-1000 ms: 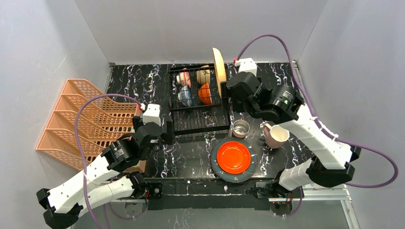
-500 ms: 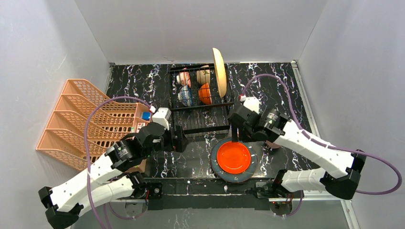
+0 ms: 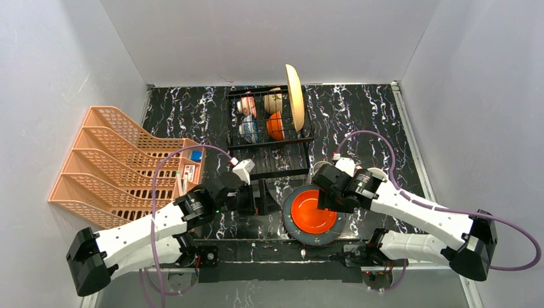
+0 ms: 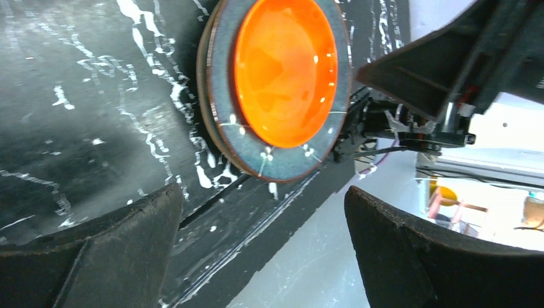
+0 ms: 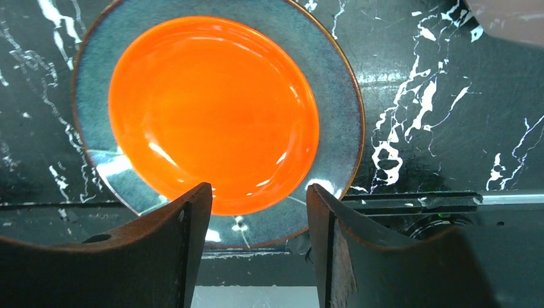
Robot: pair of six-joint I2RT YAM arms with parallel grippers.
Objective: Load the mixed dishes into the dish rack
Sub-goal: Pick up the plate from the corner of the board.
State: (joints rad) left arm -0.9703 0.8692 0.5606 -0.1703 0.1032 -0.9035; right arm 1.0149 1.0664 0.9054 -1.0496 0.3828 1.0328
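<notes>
The robot's left gripper should grab the rim (image 3: pixel 292 209) across from the right gripper before both raise the red-orange plate (image 3: pixel 310 215), because that plate lies flat on the grey-green plate.
A red-orange plate (image 3: pixel 313 212) lies on a grey-green plate (image 3: pixel 335 231) near the table's front edge; both show in the right wrist view (image 5: pixel 212 109) (image 5: pixel 337 115) and the left wrist view (image 4: pixel 285 67) (image 4: pixel 221 90). My right gripper (image 3: pixel 323 196) (image 5: pixel 256 224) is open, just above the stack's rim. My left gripper (image 3: pixel 260 199) (image 4: pixel 263 256) is open and empty, left of the stack. The black dish rack (image 3: pixel 269 163) holds an upright yellow plate (image 3: pixel 295 95), a red floral bowl (image 3: pixel 249 106), a white bowl (image 3: pixel 274 101) and a blue-patterned bowl (image 3: pixel 250 130). The mug and steel cup are hidden under my right arm.
An orange plastic lattice rack (image 3: pixel 122 163) stands at the left. An orange bowl (image 3: pixel 276 126) sits in the dish rack. A pink edge (image 5: pixel 507 16) shows at the right wrist view's top right. Grey walls close in on three sides.
My right arm has come down from the yellow plate at the rack to the plate stack, covering the mug and cup. My left arm has swung right toward the stack.
</notes>
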